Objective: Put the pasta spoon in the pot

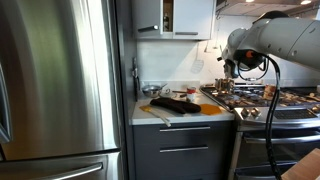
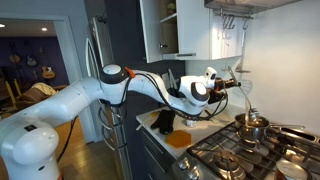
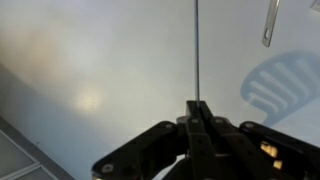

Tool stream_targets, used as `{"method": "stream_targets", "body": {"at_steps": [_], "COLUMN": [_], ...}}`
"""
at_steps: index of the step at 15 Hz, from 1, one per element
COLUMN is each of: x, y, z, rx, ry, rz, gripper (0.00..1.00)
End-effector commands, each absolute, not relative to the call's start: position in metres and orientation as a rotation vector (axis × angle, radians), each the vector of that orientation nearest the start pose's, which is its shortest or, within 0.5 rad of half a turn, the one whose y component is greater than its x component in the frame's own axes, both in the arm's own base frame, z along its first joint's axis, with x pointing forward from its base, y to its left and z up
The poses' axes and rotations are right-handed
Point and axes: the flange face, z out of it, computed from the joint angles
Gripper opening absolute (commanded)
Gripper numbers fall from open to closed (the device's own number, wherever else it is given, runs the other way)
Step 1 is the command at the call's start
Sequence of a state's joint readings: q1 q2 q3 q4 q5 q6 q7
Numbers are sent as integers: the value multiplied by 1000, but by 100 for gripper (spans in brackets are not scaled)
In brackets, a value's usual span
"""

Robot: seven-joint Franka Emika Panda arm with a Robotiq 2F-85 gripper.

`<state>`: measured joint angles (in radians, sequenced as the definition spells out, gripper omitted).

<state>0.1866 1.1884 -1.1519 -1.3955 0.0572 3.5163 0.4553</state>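
Observation:
My gripper should keep moving down until the spoon's head is inside the pot, then let go, because the pasta spoon's handle runs straight from the fingers and the pot is open below.
My gripper is shut on the thin dark handle of the pasta spoon, which runs straight away from the jaws; its head is out of view there. A slotted shadow falls on the pale wall to the right. In both exterior views the gripper hangs over the back of the stove. The slim spoon slants down from it toward the small silver pot. The pot stands on a rear burner just below the gripper.
The stove carries no other pans. The counter beside it holds a black oven mitt, an orange trivet and a yellow spatula. A steel fridge stands next to it. Utensils hang on the wall under open cabinets.

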Motion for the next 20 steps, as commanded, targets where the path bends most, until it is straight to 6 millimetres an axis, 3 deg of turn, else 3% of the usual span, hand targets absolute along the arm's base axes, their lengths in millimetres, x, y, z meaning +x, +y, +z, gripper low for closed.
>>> {"method": "stream_targets", "body": {"at_steps": [1, 15, 20], "x": [704, 717, 721], "y": [-327, -320, -320], "z": [350, 284, 272], "rx": [1858, 1899, 1897], "ry": [-129, 60, 109], "rz": [1358, 1224, 1200], "gripper": [1, 1, 1]}}
